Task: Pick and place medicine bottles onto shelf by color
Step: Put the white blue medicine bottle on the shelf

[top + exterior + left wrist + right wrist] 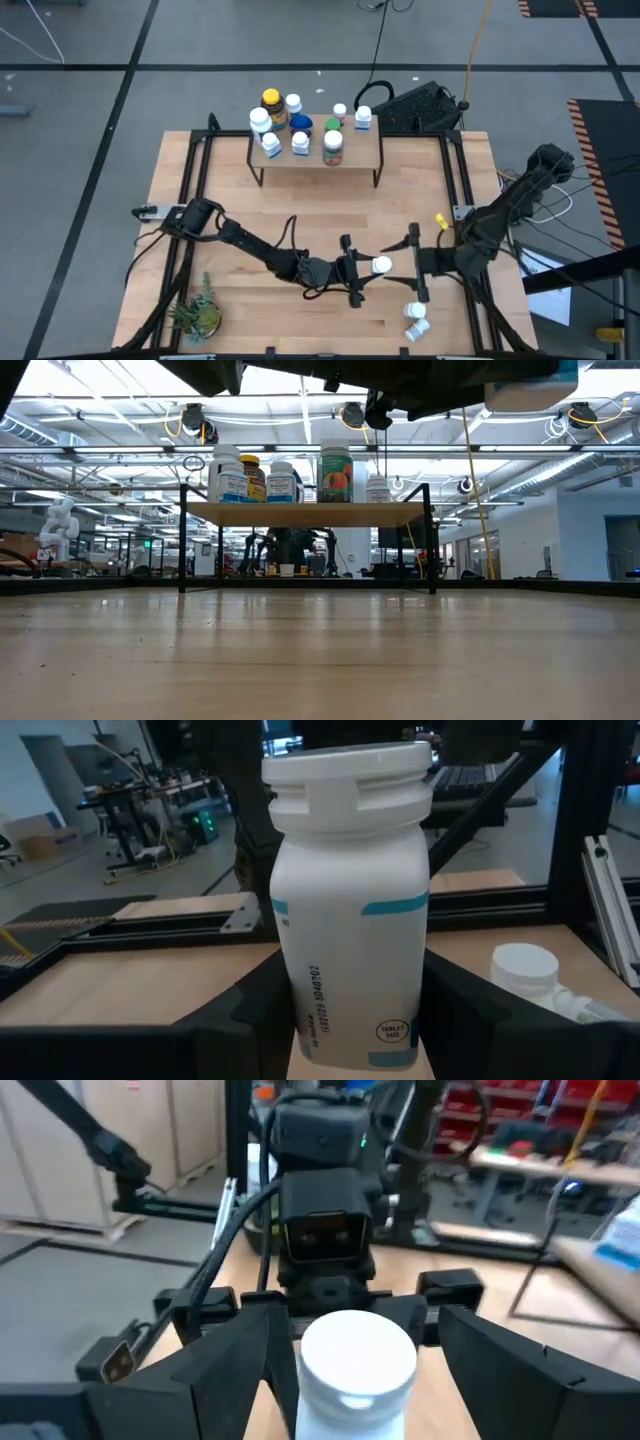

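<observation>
My right gripper should take the white bottle below its cap [348, 842], because the shelf's free spot [362, 144] is on my right gripper's side and my left gripper is holding the bottle.
A white medicine bottle [381, 265] with a teal-striped label hangs upright above the table's middle front, and my left gripper [372, 267] is shut on it. My right gripper [405, 263] is open just right of it. Its fingers [225, 1370] point level at the bottle's white cap [358, 1355] and stand to either side without touching. The shelf [315, 152], a light-wood board on black legs at the far middle, carries several bottles [300, 128], among them an amber one with a yellow cap [270, 105]. Two more white bottles [416, 320] are at the front right, one standing and one on its side. My left gripper pinches the white bottle's lower body [300, 1010] between its two fingers [235, 1025], one on each side. The fingers come level from the table's left. The bottle stands upright in the hold, cap [345, 770] up, lifted clear of the table.
A small green potted plant [197, 315] stands at the front left corner. Black frame rails [190, 190] run along the table's left and right sides. A black chair [420, 108] stands beyond the far edge, right of the shelf. Bare wood [300, 215] lies between the shelf and the grippers.
</observation>
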You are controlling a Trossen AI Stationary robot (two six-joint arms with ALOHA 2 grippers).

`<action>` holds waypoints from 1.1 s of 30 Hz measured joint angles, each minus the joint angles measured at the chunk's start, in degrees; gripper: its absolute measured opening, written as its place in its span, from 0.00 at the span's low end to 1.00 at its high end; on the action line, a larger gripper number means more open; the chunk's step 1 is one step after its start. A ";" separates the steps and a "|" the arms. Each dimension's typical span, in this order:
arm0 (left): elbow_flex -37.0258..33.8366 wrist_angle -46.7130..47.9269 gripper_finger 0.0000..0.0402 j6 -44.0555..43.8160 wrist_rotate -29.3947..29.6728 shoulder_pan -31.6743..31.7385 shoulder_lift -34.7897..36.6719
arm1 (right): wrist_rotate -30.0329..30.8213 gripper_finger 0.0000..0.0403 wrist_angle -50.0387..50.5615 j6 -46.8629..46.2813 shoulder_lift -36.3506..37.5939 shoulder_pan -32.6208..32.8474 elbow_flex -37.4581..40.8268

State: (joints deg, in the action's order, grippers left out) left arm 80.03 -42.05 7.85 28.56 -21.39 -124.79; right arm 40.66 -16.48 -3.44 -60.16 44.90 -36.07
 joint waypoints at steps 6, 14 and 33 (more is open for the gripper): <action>0.00 0.05 0.43 -0.08 -0.21 0.00 0.00 | -8.87 0.72 -0.18 -3.00 -2.75 -3.96 0.00; 0.00 0.03 0.43 -1.05 -0.39 0.04 0.00 | -8.91 0.56 -1.71 -3.39 -3.26 -4.41 0.02; 0.00 4.12 0.65 -12.01 0.45 0.55 0.00 | -9.01 0.39 2.04 -6.97 -2.64 -5.83 0.02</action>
State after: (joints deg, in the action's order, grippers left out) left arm 80.03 -37.93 -4.16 29.01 -20.84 -124.79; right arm 31.65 -14.44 -10.41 -62.80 39.07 -36.05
